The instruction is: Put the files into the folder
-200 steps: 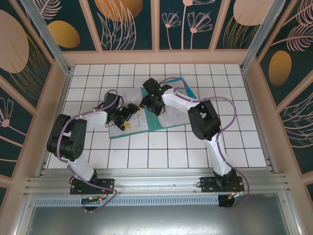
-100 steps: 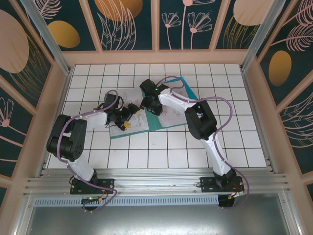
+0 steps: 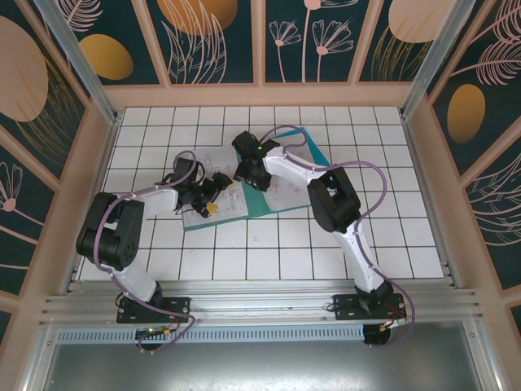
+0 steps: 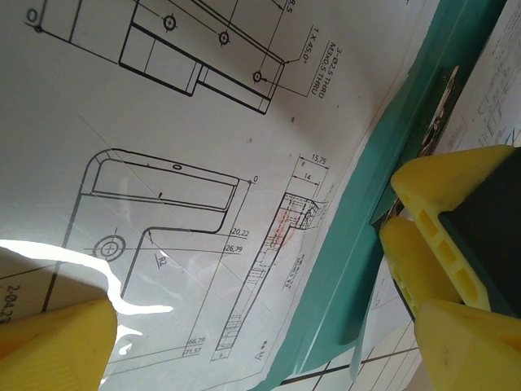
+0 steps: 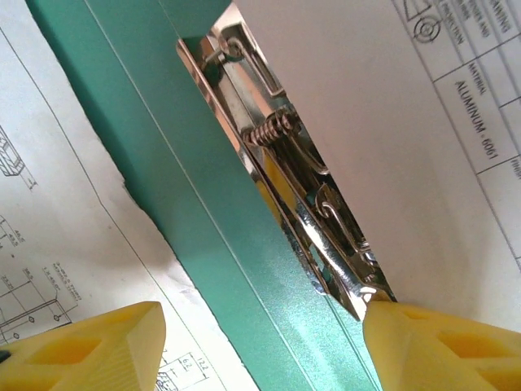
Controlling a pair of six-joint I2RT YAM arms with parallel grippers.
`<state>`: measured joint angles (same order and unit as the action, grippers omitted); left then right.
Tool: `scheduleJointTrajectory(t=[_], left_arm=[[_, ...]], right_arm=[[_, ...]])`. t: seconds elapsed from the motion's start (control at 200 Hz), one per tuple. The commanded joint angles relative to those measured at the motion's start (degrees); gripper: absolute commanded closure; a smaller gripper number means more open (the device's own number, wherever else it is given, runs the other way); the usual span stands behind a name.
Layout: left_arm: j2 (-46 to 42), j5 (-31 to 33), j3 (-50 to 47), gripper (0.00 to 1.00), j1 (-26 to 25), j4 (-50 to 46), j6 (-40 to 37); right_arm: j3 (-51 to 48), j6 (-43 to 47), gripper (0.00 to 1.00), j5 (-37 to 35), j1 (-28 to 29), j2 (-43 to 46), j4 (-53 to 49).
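Observation:
Next, my right gripper leaves the metal clip and pushes in the blue file's outer edge (image 3: 325,158), because the blue file (image 3: 314,150) sticks out crooked under the printed sheet.
The teal folder (image 3: 273,204) lies open in the middle of the tiled table. White printed files lie on both halves, one sheet (image 3: 199,163) on the left and one (image 3: 289,191) on the right. My left gripper (image 3: 213,198) hovers open low over the left sheet (image 4: 163,122), beside the folder's spine (image 4: 383,179). My right gripper (image 5: 260,350) stands open astride the spine (image 5: 203,187). Its right fingertip (image 5: 440,350) touches the end of the metal clip (image 5: 309,204), which sits at the edge of the right sheet (image 5: 391,106). Nothing is held.
Wooden walls (image 3: 260,94) fence the white tiled table (image 3: 391,220) on three sides. Both arms reach in from the near edge and meet over the folder. Bare tiles lie around the folder, widest on the right and front.
My right arm's elbow has swung slightly left and its gripper has shifted a little up-left along the spine. The left arm has not moved.

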<state>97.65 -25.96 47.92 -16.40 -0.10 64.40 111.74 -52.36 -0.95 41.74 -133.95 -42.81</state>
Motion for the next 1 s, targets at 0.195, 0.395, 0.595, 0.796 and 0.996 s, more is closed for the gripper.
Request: scheduleJointTrajectory(t=[0.195,0.395,0.595,0.796,0.996], left_arm=[[1.76,2.44,-2.75,0.05,0.62,-7.11,0.02],[1.49,2.26,-2.33,0.05,0.65,-7.11,-0.33],[1.75,2.16,-1.45,0.05,0.65,-7.35,-0.59],[1.88,2.66,-0.68,0.05,0.65,-8.64,-1.45],[2.14,4.41,1.03,0.05,2.21,-12.08,-4.45]], right_arm=[[4.74,3.44,0.32,-5.65,0.65,5.62,-0.23],[0.25,3.85,0.29,-3.73,-0.19,12.37,3.37],[-17.7,0.85,0.29,10.85,-2.45,19.02,15.96],[-25.33,1.27,0.3,12.56,-3.88,22.17,20.75],[-32.03,2.99,0.32,12.98,-9.09,26.94,23.29]])
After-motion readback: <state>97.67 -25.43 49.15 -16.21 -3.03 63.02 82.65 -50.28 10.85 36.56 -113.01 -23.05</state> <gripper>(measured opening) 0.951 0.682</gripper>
